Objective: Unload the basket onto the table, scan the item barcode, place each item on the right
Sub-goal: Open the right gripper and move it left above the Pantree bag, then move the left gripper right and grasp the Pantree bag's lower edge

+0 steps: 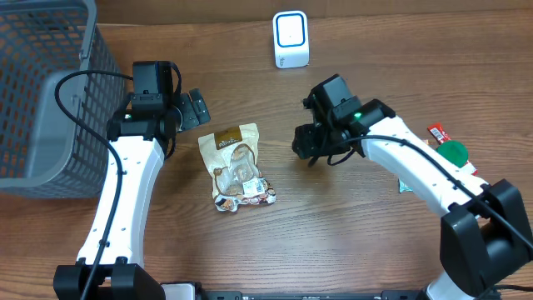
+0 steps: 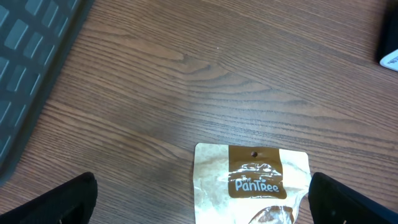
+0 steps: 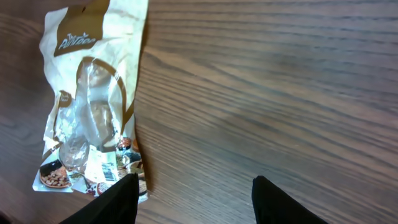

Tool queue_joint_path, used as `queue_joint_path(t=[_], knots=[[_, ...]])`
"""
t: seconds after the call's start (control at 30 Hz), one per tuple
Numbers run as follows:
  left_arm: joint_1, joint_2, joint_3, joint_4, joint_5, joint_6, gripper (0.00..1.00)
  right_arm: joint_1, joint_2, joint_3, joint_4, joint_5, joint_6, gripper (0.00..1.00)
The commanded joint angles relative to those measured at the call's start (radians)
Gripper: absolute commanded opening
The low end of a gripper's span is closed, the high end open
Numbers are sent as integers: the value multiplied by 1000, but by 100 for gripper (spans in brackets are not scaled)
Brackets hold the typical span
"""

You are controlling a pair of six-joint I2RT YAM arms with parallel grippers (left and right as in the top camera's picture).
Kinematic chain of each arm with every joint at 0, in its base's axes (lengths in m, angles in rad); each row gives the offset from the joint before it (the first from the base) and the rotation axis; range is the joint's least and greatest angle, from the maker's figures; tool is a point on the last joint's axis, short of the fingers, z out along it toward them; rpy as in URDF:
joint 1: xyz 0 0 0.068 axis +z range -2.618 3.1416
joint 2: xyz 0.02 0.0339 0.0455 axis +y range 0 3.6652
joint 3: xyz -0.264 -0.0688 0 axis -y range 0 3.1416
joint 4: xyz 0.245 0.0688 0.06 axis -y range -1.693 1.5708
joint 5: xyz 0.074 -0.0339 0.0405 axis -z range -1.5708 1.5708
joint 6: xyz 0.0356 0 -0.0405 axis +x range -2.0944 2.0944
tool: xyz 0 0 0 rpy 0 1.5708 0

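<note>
Next, I move my left gripper to the pouch's lower half (image 1: pixel 230 182) and slide it toward my right gripper, because the pouch (image 1: pixel 236 158) lies away from that gripper's open fingers.
A beige and brown snack pouch (image 1: pixel 236 167) lies flat on the wooden table between the two arms. A small barcode label (image 3: pixel 107 171) shows near its crumpled lower end. The white scanner (image 1: pixel 291 39) stands upright at the back of the table. My left gripper (image 1: pixel 196 109) hovers open just behind the pouch's brown top (image 2: pixel 252 180), its fingers wide apart (image 2: pixel 202 202). My right gripper (image 1: pixel 306 142) hangs open to the right of the pouch (image 3: pixel 93 81), over bare wood, with nothing between its fingers (image 3: pixel 194 190).
A grey mesh basket (image 1: pixel 42 92) fills the far left. More packets, one red and one green (image 1: pixel 450 150), lie at the right edge under the right arm. The basket's wall (image 2: pixel 25 56) shows in the left wrist view.
</note>
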Motion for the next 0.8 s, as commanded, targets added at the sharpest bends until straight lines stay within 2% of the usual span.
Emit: queue_joint_path(t=[0.0,0.23,0.4,0.43,0.47,0.5,0.57,0.7,0.77], knots=[[3,8,10,31,-5,-11,100,11,-3,-4,5,28,19,59],[2,8,10,72,-5,-11,100,11,-4,-4,-14,29,19,64],[2,10,10,-57,214,9,100,10,-4,-4,-31,60,19,66],[1,12,8,-88,245,22,97,10,-3,-4,-31,66,19,66],[0,14,5,-113,265,26,90,10,-4,-4,-31,72,18,66],[-3,16,-1,-139,276,28,73,10,-4,-4,-31,74,18,66],[-10,23,-14,-182,278,32,5,10,-4,-4,-35,74,19,67],[-13,29,-78,-197,279,32,4,10,-4,-4,-62,74,18,68],[-13,32,-124,-185,279,32,14,10,-4,-4,-68,82,18,68]])
